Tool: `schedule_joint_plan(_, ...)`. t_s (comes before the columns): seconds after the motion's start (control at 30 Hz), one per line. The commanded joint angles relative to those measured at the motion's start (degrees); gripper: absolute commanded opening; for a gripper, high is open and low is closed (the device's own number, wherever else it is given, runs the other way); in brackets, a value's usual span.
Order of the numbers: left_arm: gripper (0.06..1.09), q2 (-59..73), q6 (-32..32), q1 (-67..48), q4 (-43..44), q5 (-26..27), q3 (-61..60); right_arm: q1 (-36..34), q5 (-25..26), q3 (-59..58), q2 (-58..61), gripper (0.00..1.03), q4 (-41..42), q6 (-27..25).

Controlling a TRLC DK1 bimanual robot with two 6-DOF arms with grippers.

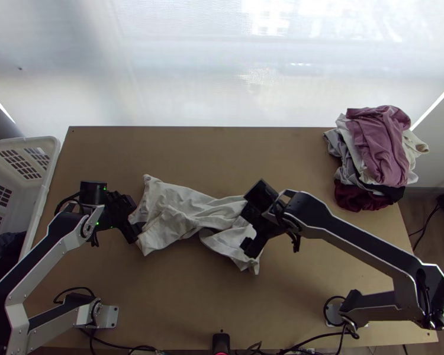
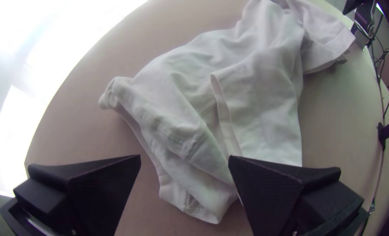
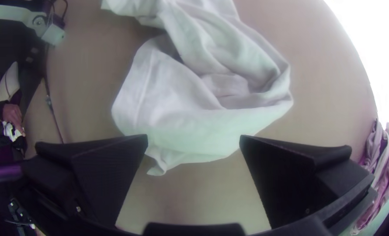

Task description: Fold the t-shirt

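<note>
The white t-shirt lies crumpled in limp, overlapping folds, so it will open out into a much longer, drooping sheet when the robot lifts its corner.
In the top view the white t-shirt lies bunched and twisted across the middle of the table. My left gripper stands open at its left end, my right gripper open over its right end. The left wrist view has the creased shirt beyond the left gripper, whose fingers are wide apart, one of them over the cloth's edge. A rumpled fold of the shirt reaches between the spread fingers of the right gripper in the right wrist view. Neither gripper is closed on cloth.
A pile of clothes in pink, white, grey and dark red is at the table's far right corner. A white basket with dark cloth inside stands off the left edge. Bare wood of the table lies nearer than the shirt.
</note>
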Motion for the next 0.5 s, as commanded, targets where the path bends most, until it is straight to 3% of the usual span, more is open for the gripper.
schedule_joint_plan(0.0,1.03,1.3,0.2,-0.6,1.8,-1.3,-2.0,3.2,-1.6,-5.2,2.3,0.98,3.3,0.2)
schedule_joint_plan(0.13,1.00,2.2,-0.7,-1.9,4.8,-2.4,-3.8,3.6,-1.6,-6.9,3.5,0.97,6.2,0.2)
schedule_joint_plan(0.27,0.91,3.7,-1.6,-2.1,7.3,-2.7,-3.8,3.6,-1.6,-7.1,5.1,0.92,7.7,0.1)
schedule_joint_plan(0.3,0.91,4.0,-1.6,-2.2,7.8,-2.8,-3.8,3.6,-1.5,-7.3,5.3,0.87,8.2,0.1)
schedule_joint_plan(0.47,0.56,5.2,-1.9,-2.1,9.8,-2.9,-3.6,3.8,-1.5,-8.1,5.1,0.63,10.3,-1.3)
